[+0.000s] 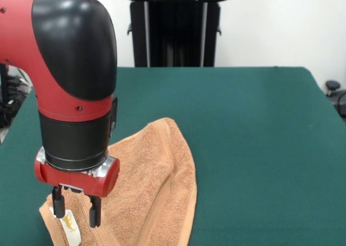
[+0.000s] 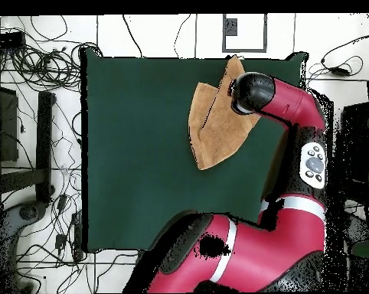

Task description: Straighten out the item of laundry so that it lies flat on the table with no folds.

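Observation:
A long fold [image 1: 162, 187] bunches up slack in the light-brown towel [image 1: 130, 184], so the towel will open out almost square when I raise and pull its tagged corner.
The light-brown terry towel [image 1: 148, 186] lies bunched on the green table [image 1: 259, 148] at the near left, with a long fold ridge running down its right side. Its white tag with yellow print [image 1: 70, 227] shows at the near-left corner. My gripper [image 1: 76, 212] hangs straight down over that corner, with its two black fingers apart and the tag between them. In the overhead view the towel [image 2: 214, 126] lies at the table's [image 2: 134, 153] upper right, one tip reaching the table edge. The arm's wrist [image 2: 253, 92] hides the gripper there.
The robot's black pedestal [image 1: 175, 24] stands behind the table's far edge. Cables [image 2: 34, 53] lie on the floor beside the table. The red arm [image 2: 295, 153] reaches across the table's right side in the overhead view.

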